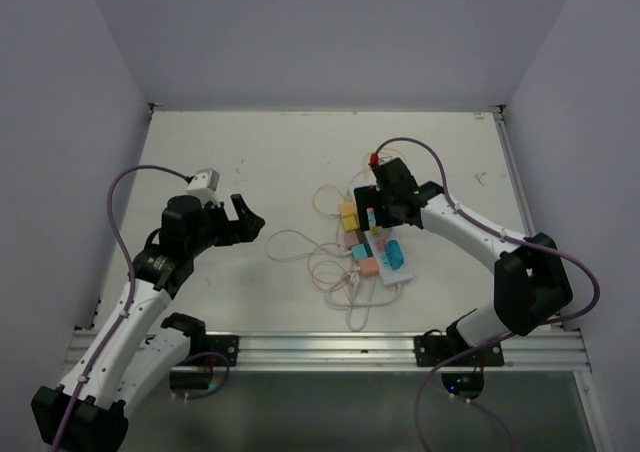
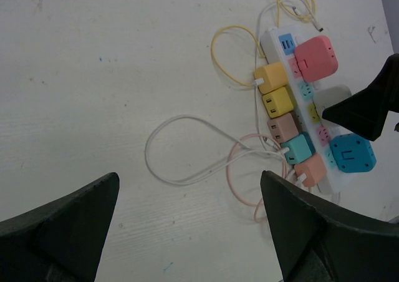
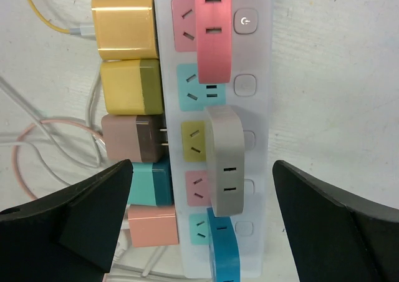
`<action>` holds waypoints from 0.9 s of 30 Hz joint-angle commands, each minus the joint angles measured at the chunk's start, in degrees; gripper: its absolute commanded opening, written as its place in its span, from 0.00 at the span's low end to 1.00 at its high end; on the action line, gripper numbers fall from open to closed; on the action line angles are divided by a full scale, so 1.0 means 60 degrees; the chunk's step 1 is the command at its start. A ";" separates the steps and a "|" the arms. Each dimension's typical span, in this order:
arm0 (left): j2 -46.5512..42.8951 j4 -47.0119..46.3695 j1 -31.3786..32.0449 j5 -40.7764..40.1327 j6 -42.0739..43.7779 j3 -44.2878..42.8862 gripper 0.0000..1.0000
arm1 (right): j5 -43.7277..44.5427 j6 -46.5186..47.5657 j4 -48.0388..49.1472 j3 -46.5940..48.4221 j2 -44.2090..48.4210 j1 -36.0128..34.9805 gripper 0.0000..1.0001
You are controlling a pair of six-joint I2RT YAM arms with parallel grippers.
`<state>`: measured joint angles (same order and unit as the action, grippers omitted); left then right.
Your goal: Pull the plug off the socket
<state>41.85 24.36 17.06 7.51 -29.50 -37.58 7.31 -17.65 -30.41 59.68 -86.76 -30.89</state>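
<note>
Next, I clamp the clear end [image 1: 394, 275] by the blue adapter with my right gripper before my left gripper pulls the brown plug, because plugs crowd the socket's side [image 3: 134, 137] below my right gripper.
The socket [image 3: 259, 45] is a long white strip with pastel outlet faces; it also shows on the table as the socket [image 1: 400, 275] and the socket [image 2: 269, 38]. Several cube plugs line its one side. The brown plug [image 3: 128, 138] stands slightly out, two metal prongs bared; it shows again as the brown plug [image 2: 283, 127]. Pink, grey [image 3: 224, 160] and blue adapters sit on top. My right gripper [image 3: 202, 163] hangs open above the strip, fingers either side, holding nothing. My left gripper [image 2: 190, 175] is open over bare table, left of the strip.
Thin white, pink and yellow cords [image 2: 187, 145] loop on the table left of the strip. White walls close in the table at the back and sides. A metal rail [image 1: 330, 350] runs along the near edge. My right gripper [image 1: 385, 207] and left gripper [image 1: 248, 222] are apart.
</note>
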 commanded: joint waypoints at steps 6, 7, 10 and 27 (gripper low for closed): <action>0.0656 -0.1495 0.0116 0.0799 -0.1074 0.0213 1.00 | 0.0495 0.0144 -0.0190 -0.0161 0.0456 -0.0037 0.99; 0.0759 -0.1670 0.0203 0.0901 -0.1351 0.0301 0.99 | 0.0510 0.0144 -0.0175 -0.0220 0.0427 -0.0036 0.99; 0.1315 -0.2388 0.0626 0.0844 -0.1776 0.0390 0.98 | 0.0495 0.0100 -0.0015 -0.0542 0.0690 -0.0051 0.98; 0.5798 -0.5700 0.3909 -0.0709 -0.3214 -0.0445 0.96 | 0.0993 -0.0090 -0.0643 -0.1859 0.4512 -0.0036 0.99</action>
<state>75.70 -3.36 39.66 5.54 -47.16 -37.32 11.53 -17.61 -31.97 51.77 -63.75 -31.00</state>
